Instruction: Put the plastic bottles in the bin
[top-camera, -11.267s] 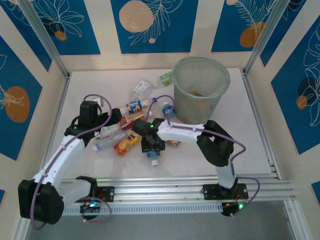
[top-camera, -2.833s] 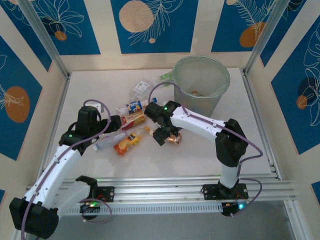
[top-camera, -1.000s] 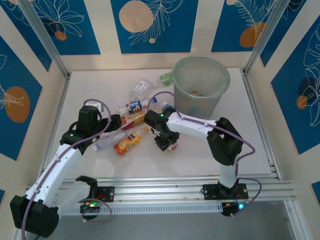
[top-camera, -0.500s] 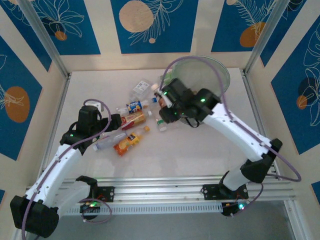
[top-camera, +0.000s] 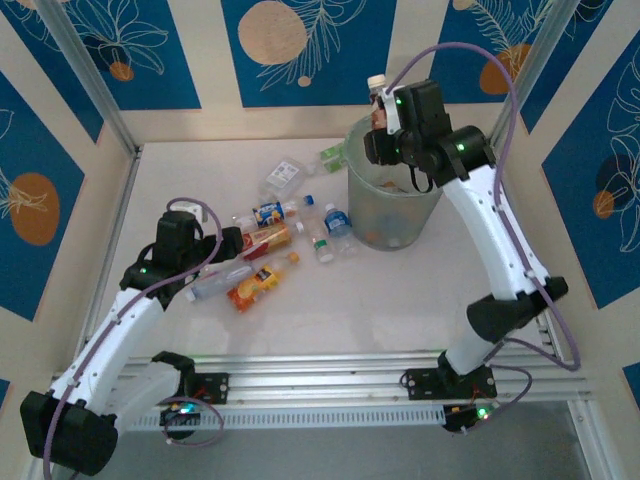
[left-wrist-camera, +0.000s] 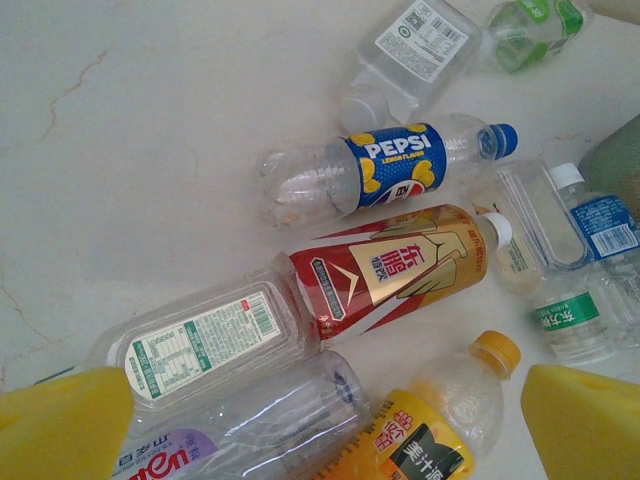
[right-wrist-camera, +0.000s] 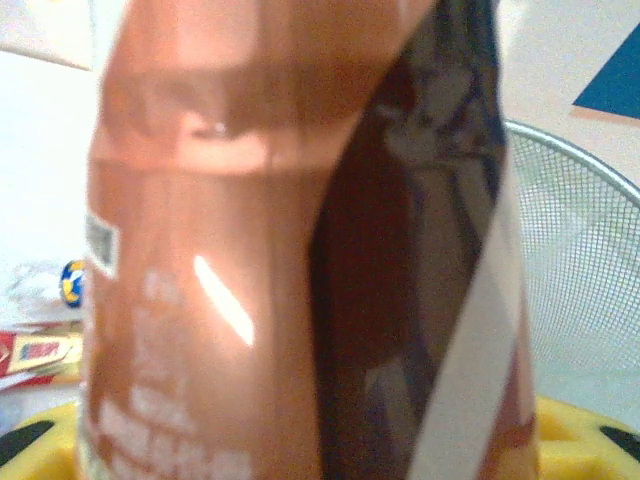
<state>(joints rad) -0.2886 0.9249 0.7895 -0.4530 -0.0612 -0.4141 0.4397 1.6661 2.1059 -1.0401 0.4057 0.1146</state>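
Note:
The orange-brown bottle (top-camera: 378, 104) is upright above the bin's rim, so my right gripper should keep moving down into the bin's opening (top-camera: 396, 181) and release the bottle deep inside.
My right gripper (top-camera: 384, 122) is raised over the far-left rim of the bin (top-camera: 398, 212), shut on an orange-brown labelled plastic bottle (top-camera: 378, 98) that stands upright with its white cap on top. In the right wrist view this bottle (right-wrist-camera: 210, 270) blocks most of the picture, with the bin's rim (right-wrist-camera: 575, 165) behind it. My left gripper (left-wrist-camera: 320, 425) hangs open low over the pile, with its yellow fingertips (left-wrist-camera: 60, 425) either side of a clear purple-labelled bottle (left-wrist-camera: 240, 420) and a yellow-labelled bottle (left-wrist-camera: 440, 420). A Pepsi bottle (left-wrist-camera: 390, 175) and a red-gold bottle (left-wrist-camera: 395, 270) lie just beyond.
More bottles lie left of the bin: a clear flat one (top-camera: 284, 175), a green-labelled one (top-camera: 332, 155) and two small ones (top-camera: 338, 222). Some orange items lie inside the bin. Aluminium frame posts stand at the table's back corners, and a rail runs along the near edge.
My right arm has lifted the orange-brown bottle from the table beside the pile up over the bin's rim. The left arm has stayed still, open over the pile.

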